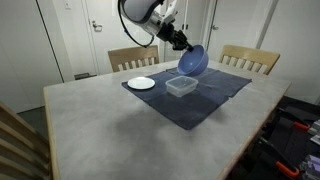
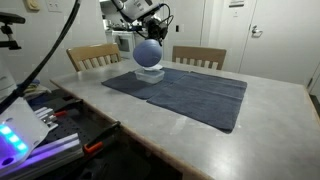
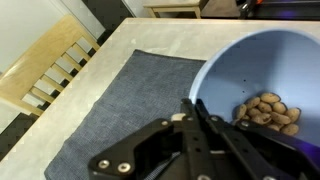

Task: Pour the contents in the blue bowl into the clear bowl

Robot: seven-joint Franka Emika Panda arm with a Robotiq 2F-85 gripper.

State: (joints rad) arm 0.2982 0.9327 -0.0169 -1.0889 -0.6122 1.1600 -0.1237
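The nuts (image 3: 268, 113) still stay inside the blue bowl at this tilt, so the robot's gripper should lift the blue bowl a little and tip it further over the clear bowl (image 1: 182, 87).
The blue bowl (image 1: 193, 60) is held tilted on its side above the clear bowl (image 1: 181, 87), which sits on the dark cloth. In an exterior view the blue bowl (image 2: 148, 52) hides little of the clear bowl (image 2: 152, 73) beneath it. My gripper (image 1: 183, 46) is shut on the blue bowl's rim. In the wrist view the gripper (image 3: 193, 108) pinches the rim of the blue bowl (image 3: 250, 70), and several brown nuts (image 3: 268, 112) lie heaped at the bowl's low side.
A dark grey cloth (image 1: 190, 100) covers the far part of the table (image 1: 100, 130). A small white plate (image 1: 141, 83) lies on the cloth beside the clear bowl. Wooden chairs (image 1: 248, 58) stand behind the table.
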